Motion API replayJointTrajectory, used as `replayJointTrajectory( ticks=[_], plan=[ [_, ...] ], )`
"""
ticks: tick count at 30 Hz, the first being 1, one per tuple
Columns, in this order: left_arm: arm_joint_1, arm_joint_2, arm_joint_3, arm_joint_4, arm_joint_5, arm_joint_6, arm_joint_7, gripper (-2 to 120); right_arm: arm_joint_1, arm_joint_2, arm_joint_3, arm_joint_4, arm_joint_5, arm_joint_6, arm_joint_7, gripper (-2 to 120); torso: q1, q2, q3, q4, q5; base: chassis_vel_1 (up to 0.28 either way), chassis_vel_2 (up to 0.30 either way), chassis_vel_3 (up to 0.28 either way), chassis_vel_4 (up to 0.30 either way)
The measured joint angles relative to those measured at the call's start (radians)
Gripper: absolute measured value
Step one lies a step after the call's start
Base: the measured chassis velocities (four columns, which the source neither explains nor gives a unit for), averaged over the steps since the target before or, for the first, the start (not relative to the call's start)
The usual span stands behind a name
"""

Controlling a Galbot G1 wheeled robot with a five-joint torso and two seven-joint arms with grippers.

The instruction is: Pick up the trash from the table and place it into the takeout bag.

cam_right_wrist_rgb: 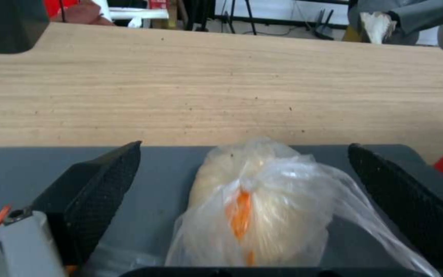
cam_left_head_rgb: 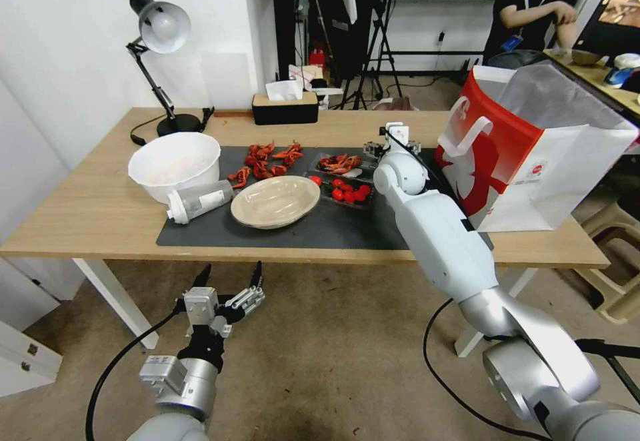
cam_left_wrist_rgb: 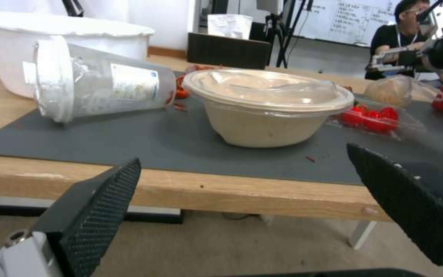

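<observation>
My gripper is to lift the clear bag, and pleats in the plastic bunch up above the orange patch. The bag will keep its tan food bundled inside when I lift it.
My right gripper [cam_right_wrist_rgb: 244,145] is open over the dark mat, its fingers [cam_right_wrist_rgb: 96,184] standing either side of a clear bag of tan food [cam_right_wrist_rgb: 262,215] without closing on it. In the head view the right gripper [cam_left_head_rgb: 395,138] reaches to the mat's far side, next to the red and white takeout bag [cam_left_head_rgb: 527,154]. A shallow beige dish [cam_left_head_rgb: 275,201] and a translucent white-capped bottle [cam_left_head_rgb: 199,201] lying on its side rest on the mat [cam_left_head_rgb: 300,231]. My left gripper [cam_left_head_rgb: 231,269] hangs open in front of the table [cam_left_head_rgb: 200,251], facing the dish [cam_left_wrist_rgb: 270,111] and bottle [cam_left_wrist_rgb: 98,84].
A big white bowl [cam_left_head_rgb: 175,161] stands at the mat's left, red crayfish shells [cam_left_head_rgb: 267,160] behind the dish, and a tray of cherry tomatoes [cam_left_head_rgb: 347,191] beside it. A desk lamp [cam_left_head_rgb: 160,34] and a tissue box [cam_left_head_rgb: 285,106] sit at the back.
</observation>
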Motion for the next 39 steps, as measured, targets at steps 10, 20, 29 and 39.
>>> replayJointTrajectory(
  ticks=[10,20,29,39],
  plan=[
    [0.002,0.000,-0.002,0.000,-0.001,-0.001,-0.001,100,0.079,0.027,0.018,-0.181,-0.021,0.037,-0.069,100,0.000,0.000,0.000,-0.0002,0.0001,0.000,0.000,0.000,0.000],
    [0.002,0.003,0.002,0.003,-0.002,-0.002,-0.002,100,0.123,0.049,0.040,-0.309,-0.049,0.032,-0.118,100,0.000,0.000,0.000,-0.0001,0.0001,0.000,0.000,0.000,0.000],
    [0.002,0.004,0.004,0.003,-0.003,-0.002,-0.002,100,0.125,0.054,0.054,-0.339,-0.055,0.027,-0.128,100,0.000,0.000,0.000,-0.0001,0.0002,0.000,0.000,0.000,0.000],
    [0.002,0.003,0.007,0.005,-0.004,-0.001,-0.003,100,0.103,0.049,0.057,-0.316,-0.045,0.014,-0.138,71,0.000,0.000,0.000,0.0002,0.0001,0.000,0.000,0.000,0.000]
  ],
)
